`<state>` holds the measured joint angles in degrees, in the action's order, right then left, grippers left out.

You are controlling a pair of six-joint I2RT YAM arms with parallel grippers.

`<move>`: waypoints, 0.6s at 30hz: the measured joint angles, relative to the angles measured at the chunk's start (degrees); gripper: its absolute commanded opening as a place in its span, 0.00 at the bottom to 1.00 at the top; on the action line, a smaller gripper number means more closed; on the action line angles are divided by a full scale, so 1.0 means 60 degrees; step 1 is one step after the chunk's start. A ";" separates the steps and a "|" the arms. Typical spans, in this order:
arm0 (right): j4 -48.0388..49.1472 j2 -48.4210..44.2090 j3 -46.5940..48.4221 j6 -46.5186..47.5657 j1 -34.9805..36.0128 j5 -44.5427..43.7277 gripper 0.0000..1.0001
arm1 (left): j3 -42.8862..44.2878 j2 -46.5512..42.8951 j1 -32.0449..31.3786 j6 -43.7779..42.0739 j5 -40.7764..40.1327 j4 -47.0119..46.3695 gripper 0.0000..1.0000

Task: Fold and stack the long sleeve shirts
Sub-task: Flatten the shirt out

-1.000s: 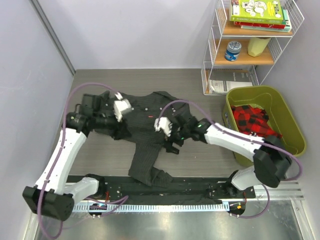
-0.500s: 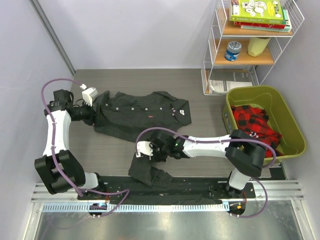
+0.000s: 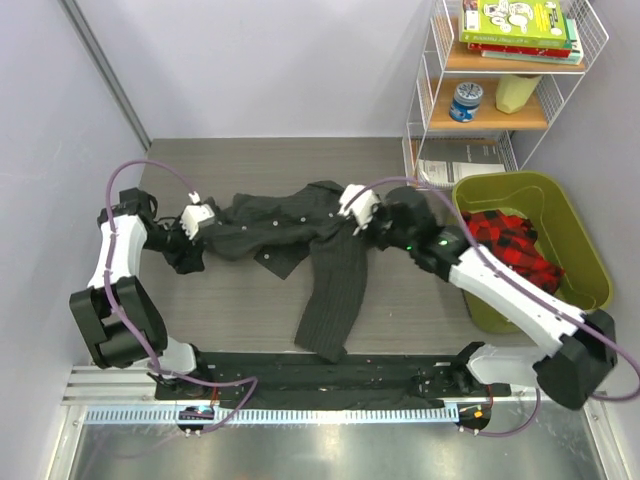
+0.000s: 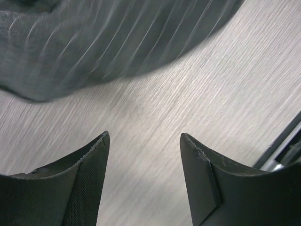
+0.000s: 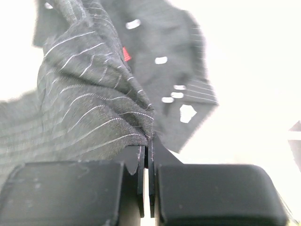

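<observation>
The robot's open left gripper is past the crumpled shirt's hem (image 3: 222, 243), so it should move back in and pinch the hem (image 3: 232, 214) before both grippers lift.
One long sleeve shirt (image 3: 290, 225), dark with pale pinstripes, lies crumpled across the middle of the table, and one sleeve (image 3: 335, 295) trails toward the near edge. My right gripper (image 3: 352, 214) is at the shirt's right end, shut on a bunched fold of the pinstriped cloth (image 5: 94, 108), which is pinched at the fingertips (image 5: 148, 141). My left gripper (image 3: 200, 232) is at the shirt's left end. In the left wrist view it (image 4: 143, 141) stands open over bare table, with the shirt's edge (image 4: 94, 42) just beyond its fingers.
A green bin (image 3: 575, 235) holding red plaid cloth (image 3: 510, 240) stands at the right. Behind it is a white wire shelf (image 3: 425, 100) with books and jars. A black strip (image 3: 400, 375) runs along the near edge. A wall bounds the left side.
My right gripper has shut on the shirt and carried it from the near sleeve up to the back right, dragging the cloth. The left gripper moved out to the left and down along the shirt's left end.
</observation>
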<state>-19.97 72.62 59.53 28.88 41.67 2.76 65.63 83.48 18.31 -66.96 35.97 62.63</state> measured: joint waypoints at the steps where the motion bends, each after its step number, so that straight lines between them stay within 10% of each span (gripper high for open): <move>1: -0.0026 -0.0379 0.0022 -0.0029 -0.0393 0.0055 0.01 | -0.0047 0.0149 0.0000 -0.0182 0.0000 -0.0044 0.63; 18: -0.0619 0.0087 0.0572 -0.0630 -0.1676 0.0240 0.01 | -0.3756 -0.1042 -0.2459 0.1413 -0.1009 -0.3730 0.70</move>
<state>-23.68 73.14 62.96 25.10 31.62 4.21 43.09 77.23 3.55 -58.48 29.91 40.25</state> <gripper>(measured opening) 0.038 0.718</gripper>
